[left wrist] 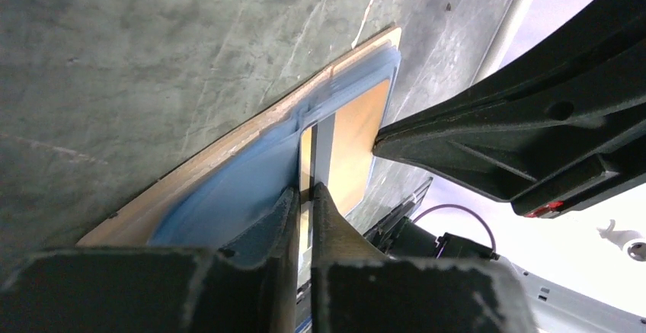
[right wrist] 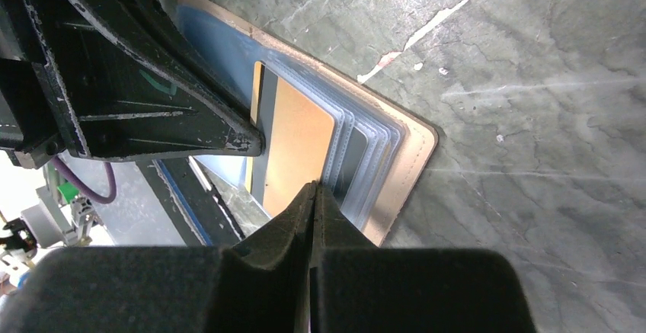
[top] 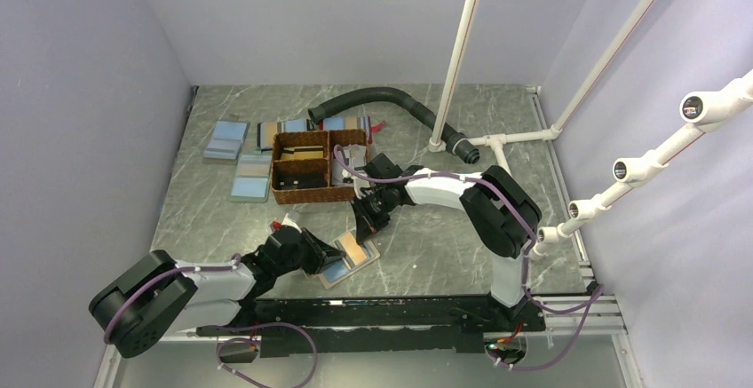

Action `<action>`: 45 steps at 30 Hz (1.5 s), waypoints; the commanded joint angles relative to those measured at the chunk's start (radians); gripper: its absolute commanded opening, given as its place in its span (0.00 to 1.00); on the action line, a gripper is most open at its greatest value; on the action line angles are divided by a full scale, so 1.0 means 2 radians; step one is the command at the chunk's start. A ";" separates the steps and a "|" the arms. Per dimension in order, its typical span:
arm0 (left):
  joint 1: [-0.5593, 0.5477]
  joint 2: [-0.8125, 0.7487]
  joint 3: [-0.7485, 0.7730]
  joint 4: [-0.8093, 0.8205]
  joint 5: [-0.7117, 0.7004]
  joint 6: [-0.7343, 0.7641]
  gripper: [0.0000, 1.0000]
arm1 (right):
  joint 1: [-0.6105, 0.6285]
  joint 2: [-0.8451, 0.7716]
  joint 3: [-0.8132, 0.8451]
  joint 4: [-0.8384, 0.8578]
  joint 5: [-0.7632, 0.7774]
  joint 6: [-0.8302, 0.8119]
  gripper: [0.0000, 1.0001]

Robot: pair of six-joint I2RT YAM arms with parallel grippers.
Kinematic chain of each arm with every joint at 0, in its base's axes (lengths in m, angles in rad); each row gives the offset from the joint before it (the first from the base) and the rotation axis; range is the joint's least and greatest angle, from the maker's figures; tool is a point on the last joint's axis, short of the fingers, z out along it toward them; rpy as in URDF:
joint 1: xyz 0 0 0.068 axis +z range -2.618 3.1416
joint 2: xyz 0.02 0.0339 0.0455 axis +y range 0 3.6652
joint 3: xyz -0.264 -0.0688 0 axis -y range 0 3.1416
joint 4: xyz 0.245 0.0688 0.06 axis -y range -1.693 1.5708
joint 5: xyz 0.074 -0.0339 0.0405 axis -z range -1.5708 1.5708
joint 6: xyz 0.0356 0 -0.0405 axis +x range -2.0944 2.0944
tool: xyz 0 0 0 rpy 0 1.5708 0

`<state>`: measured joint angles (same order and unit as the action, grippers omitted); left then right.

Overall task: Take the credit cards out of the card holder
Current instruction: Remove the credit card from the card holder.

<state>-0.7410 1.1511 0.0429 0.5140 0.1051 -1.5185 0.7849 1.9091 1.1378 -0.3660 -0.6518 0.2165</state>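
My right gripper should open and grip the card holder's end [right wrist: 411, 154] before my left gripper pulls, because my right gripper's closed fingers only rest on the orange card [right wrist: 295, 171].
The card holder [top: 330, 273] lies open on the table between the two arms, tan rim [right wrist: 415, 150] around clear blue sleeves [left wrist: 228, 173]. An orange credit card [right wrist: 301, 139] with a dark stripe sits in the top sleeve. My left gripper [left wrist: 307, 192] reaches in from the left, its jaws shut on that card's edge. The right gripper [right wrist: 314, 188] comes from the far side. It is shut, its tips resting on the holder where the card [left wrist: 358, 142] meets the sleeve edge. In the top view the left gripper [top: 330, 250] and the right gripper [top: 368, 226] nearly meet over the holder.
A brown woven basket [top: 306, 168] with dark items stands behind the holder. Light blue flat rectangles [top: 226, 139] lie to its left. A black hose [top: 373, 99] curves along the back. White pipes [top: 462, 51] rise at the back right and right side [top: 622, 170].
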 commanded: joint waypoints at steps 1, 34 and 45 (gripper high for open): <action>-0.001 0.008 0.018 0.068 -0.020 0.047 0.04 | 0.024 0.021 -0.017 -0.021 0.021 -0.012 0.02; -0.001 -0.389 0.040 -0.381 -0.035 0.113 0.00 | -0.016 -0.040 -0.012 -0.042 -0.075 -0.119 0.39; -0.001 -0.279 0.106 -0.276 0.045 0.328 0.00 | -0.078 -0.113 -0.035 -0.107 -0.212 -0.320 0.90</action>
<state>-0.7429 0.5510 0.1970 -0.2039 0.1040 -1.0500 0.6163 1.7241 1.0889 -0.5137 -0.9463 -0.2134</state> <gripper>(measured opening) 0.020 0.868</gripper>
